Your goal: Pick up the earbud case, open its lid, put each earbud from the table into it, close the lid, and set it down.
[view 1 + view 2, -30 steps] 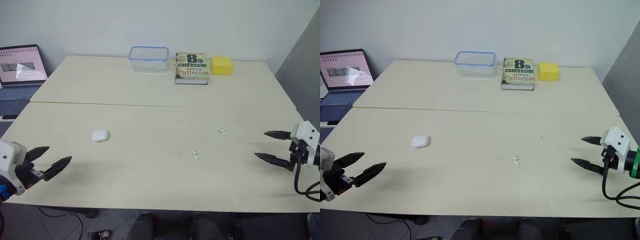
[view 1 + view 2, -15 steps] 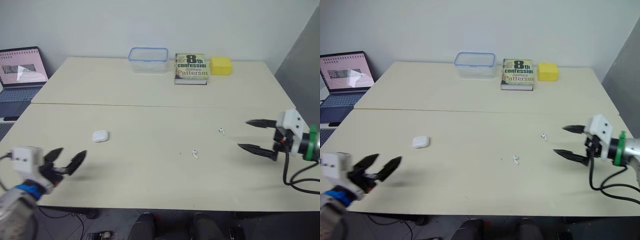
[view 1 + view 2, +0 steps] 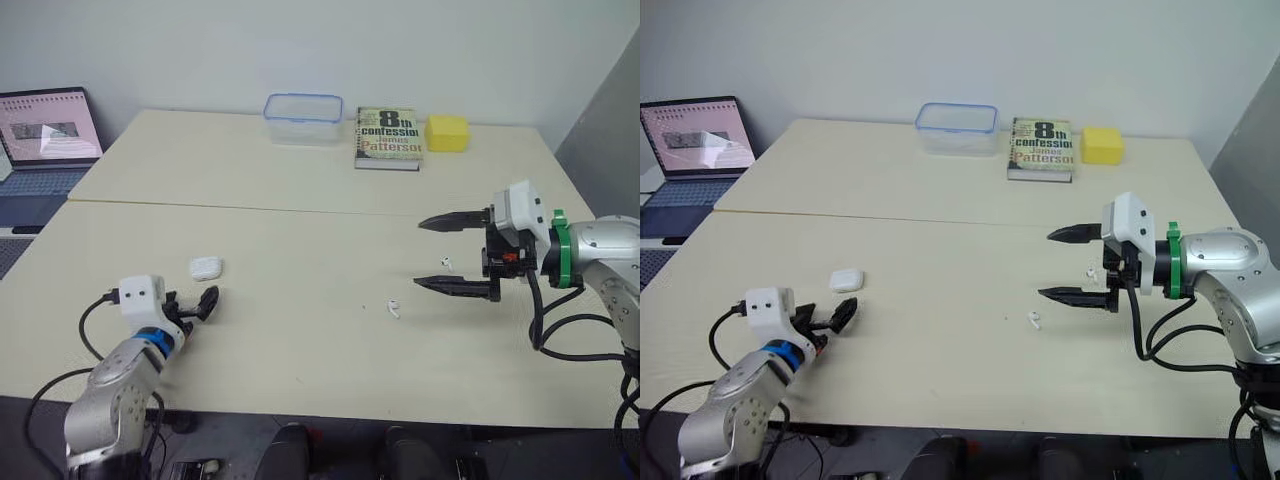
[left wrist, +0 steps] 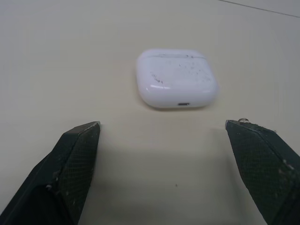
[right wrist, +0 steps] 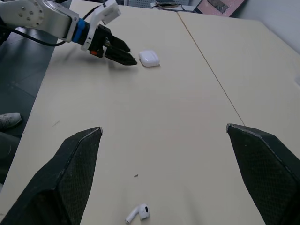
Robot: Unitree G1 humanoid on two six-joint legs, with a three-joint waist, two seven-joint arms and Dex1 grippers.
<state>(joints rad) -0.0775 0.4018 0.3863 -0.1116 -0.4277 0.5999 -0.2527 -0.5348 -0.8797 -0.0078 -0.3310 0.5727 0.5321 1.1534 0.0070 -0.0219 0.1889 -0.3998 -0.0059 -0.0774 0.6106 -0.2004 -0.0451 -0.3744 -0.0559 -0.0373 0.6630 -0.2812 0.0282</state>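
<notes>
The white earbud case has a thin seam (image 4: 176, 56) near its far edge, so its lid (image 4: 173, 52) will swing back and stand open when the robot opens it.
The white earbud case (image 3: 205, 268) lies shut on the cream table (image 3: 300, 340), at the left. My left gripper (image 3: 192, 305) sits low just in front of it, open, with the case (image 4: 177, 78) a short way beyond its fingertips and nothing between them. Two white earbuds lie right of centre: one (image 3: 392, 309) nearer the front, one (image 3: 445, 263) farther right. My right gripper (image 3: 418, 254) hovers open above the table, its fingers wide apart, with the farther earbud just behind its tips. The nearer earbud (image 5: 138, 213) lies below it.
At the table's far edge stand a clear plastic container (image 3: 302, 118), a book (image 3: 389, 137) and a yellow block (image 3: 447, 132). An open laptop (image 3: 45, 130) sits off the table's left. A seam (image 3: 300, 208) runs across the table.
Both arms have come inward. The left gripper has moved forward up to the case. The right gripper has swung left over the earbuds. The view shifted slightly.
</notes>
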